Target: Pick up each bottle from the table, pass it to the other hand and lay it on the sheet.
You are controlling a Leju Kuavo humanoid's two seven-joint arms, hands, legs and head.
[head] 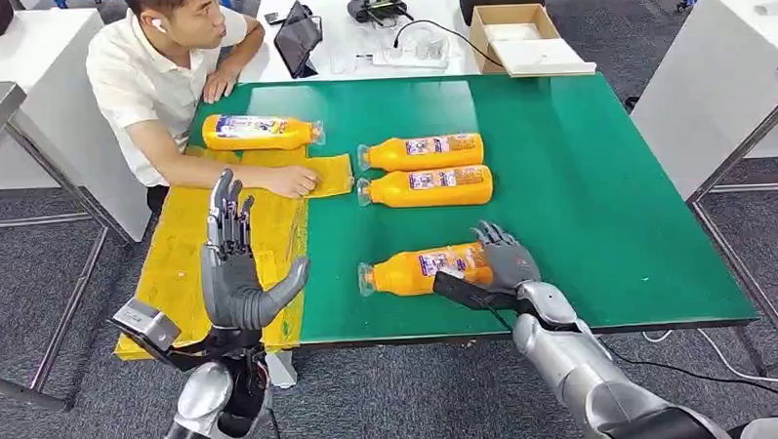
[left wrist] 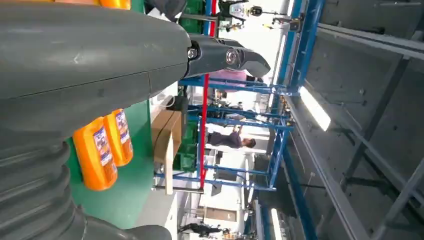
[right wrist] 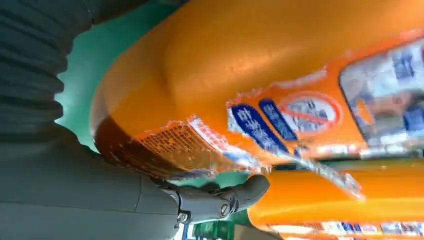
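Note:
The bottle on the yellow sheet has a large blue label point(head: 253, 127) in sight, so a similar label should be hidden under the nearest orange bottle point(head: 414, 271).
Four orange bottles with clear caps lie on the green table point(head: 599, 193). My right hand point(head: 504, 259) lies over the base end of the nearest bottle point(head: 416, 271), fingers along its far side and thumb along its near side. Up close, that bottle point(right wrist: 280, 65) rests on the table, and a sliver of green shows between it and my thumb point(right wrist: 240, 195). Two more bottles point(head: 427, 152) point(head: 433, 186) lie side by side mid-table. The fourth bottle point(head: 260, 131) lies just beyond the far end of the yellow sheet point(head: 172, 256). My left hand point(head: 236, 274) is raised over the sheet, fingers apart and empty.
A person sits at the table's far left corner with one hand point(head: 291, 181) resting on the sheet. Behind the green table a white table carries a cardboard box point(head: 515, 34), a tablet point(head: 296, 37) and cables. Metal frames stand on both sides.

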